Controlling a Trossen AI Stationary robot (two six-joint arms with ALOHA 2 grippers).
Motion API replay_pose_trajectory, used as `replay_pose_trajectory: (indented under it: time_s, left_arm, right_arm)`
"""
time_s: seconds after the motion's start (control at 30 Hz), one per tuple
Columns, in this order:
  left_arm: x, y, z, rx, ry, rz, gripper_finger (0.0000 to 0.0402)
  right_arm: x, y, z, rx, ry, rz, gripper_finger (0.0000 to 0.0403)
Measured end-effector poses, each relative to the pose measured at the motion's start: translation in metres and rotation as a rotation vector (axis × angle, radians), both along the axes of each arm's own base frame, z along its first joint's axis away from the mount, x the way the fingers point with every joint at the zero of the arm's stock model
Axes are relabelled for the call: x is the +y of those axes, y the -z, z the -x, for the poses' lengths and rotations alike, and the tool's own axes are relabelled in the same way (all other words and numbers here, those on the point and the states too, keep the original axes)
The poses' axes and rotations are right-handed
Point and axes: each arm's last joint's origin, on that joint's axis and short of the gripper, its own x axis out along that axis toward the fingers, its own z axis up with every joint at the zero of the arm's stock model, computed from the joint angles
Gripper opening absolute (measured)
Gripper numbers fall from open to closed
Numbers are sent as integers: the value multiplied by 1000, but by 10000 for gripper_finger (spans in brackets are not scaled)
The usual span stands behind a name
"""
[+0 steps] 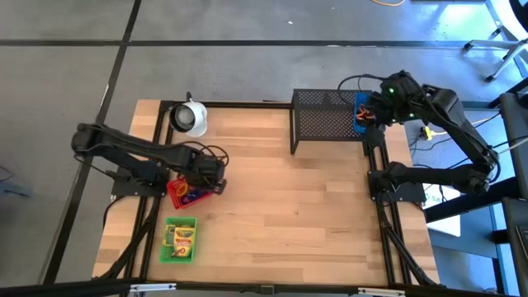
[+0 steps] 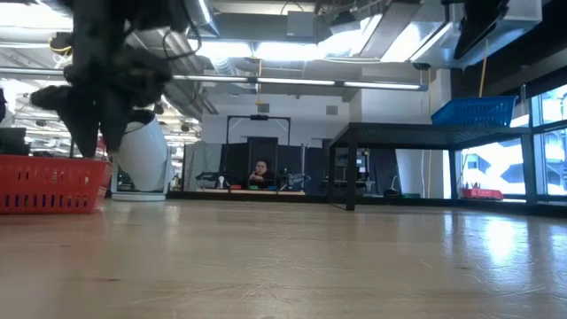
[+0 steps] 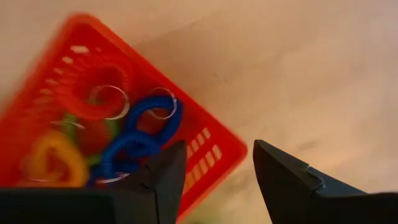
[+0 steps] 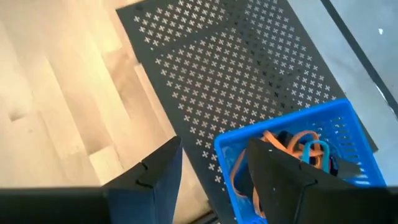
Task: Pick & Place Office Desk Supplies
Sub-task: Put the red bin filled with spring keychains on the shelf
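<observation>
The red tray [image 1: 179,194] is too far away for the robot's right gripper to reach, so the left gripper should put it down at the table's middle [image 1: 267,162] for the right gripper to pick up.
A red tray [image 1: 183,195] stands on the table's left part and holds coiled loops, among them a blue one [image 3: 140,134], a red one [image 3: 99,93] and a yellow one [image 3: 53,158]. My left gripper [image 3: 214,174] hangs open just over the tray's right wall [image 3: 208,146], one finger above the tray and the other above bare table; in the low view its fingers [image 2: 89,133] end close over the rim [image 2: 49,161]. On the black mesh rack [image 1: 330,124] rests a blue tray [image 4: 292,155] with orange and blue loops. My right gripper [image 4: 211,174] is open above it.
A green tray [image 1: 180,240] with yellow-green boxes lies near the front left. A white round object [image 1: 190,117] stands at the back left. Bare wood [image 1: 289,214] spreads across the middle of the table. A person [image 2: 260,170] sits far behind the table.
</observation>
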Motion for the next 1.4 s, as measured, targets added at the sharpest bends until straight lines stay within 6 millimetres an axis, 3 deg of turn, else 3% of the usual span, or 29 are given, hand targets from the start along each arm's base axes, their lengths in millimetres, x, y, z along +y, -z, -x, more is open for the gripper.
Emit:
replay_pose_trajectory:
  time_s: [0.2,0.37,0.5,0.83,1.03,1.2,1.4]
  left_arm:
    - [2,18,-6,37,-261,-30,180]
    - [3,29,-11,71,-339,-91,179]
    - [2,38,-18,80,-263,-108,158]
    - [-6,45,-43,-102,-65,-23,15]
    - [-11,35,-64,-357,149,-73,11]
    - [-8,28,-84,-565,340,-280,8]
    - [5,41,-113,-530,471,-353,8]
  right_arm:
    - [0,-1,-1,-23,-18,-5,180]
    - [0,-1,-1,-24,-20,-3,180]
    - [0,-1,-1,-23,-18,-1,180]
    - [0,-1,-1,-20,-11,1,180]
    - [-1,-1,-1,-21,-10,2,180]
    - [-2,-2,-3,-40,-7,16,180]
    - [-2,-3,-4,-69,3,-1,180]
